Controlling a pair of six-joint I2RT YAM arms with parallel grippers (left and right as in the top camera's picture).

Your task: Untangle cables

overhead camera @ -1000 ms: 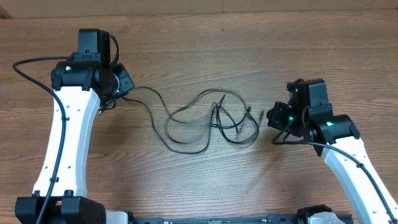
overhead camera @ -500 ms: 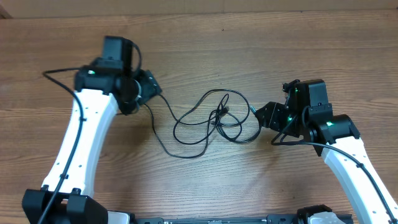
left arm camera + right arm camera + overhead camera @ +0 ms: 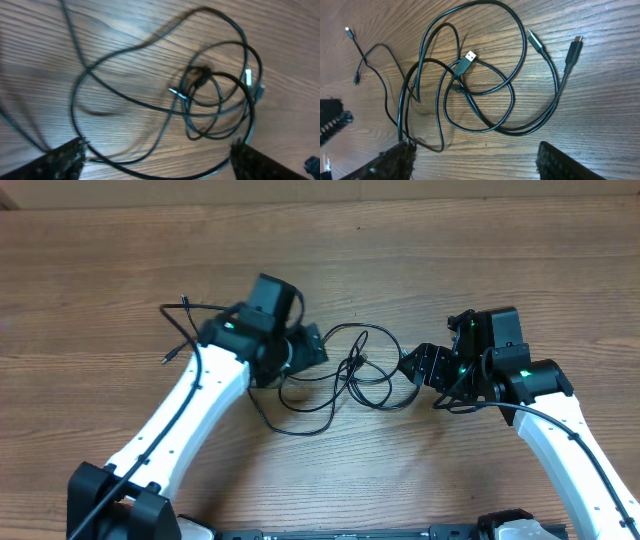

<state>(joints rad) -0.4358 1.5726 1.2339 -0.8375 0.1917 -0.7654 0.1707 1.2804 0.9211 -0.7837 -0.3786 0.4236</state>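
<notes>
The knot's too far from the strand of cable between my left gripper's open fingers, so they should grab and lift the strand of cable beside the knot.
The cables lie as one tangle of thin black loops on the wood table, between my two grippers. My left gripper hangs open over the tangle's left side. In the left wrist view one strand runs across the table between its spread fingers, and the knot is ahead. My right gripper stands open at the tangle's right edge. The right wrist view shows the loops, a USB plug and four more plug ends, with nothing gripped in the right gripper.
My left arm's own thicker wire arches off its forearm at the left. A small plug end lies beside it. The table's far edge runs along the top of the overhead view.
My left arm has swung from the far left to the tangle. Both grippers have gone from shut to open, and the cables still lie about as spread out as before.
</notes>
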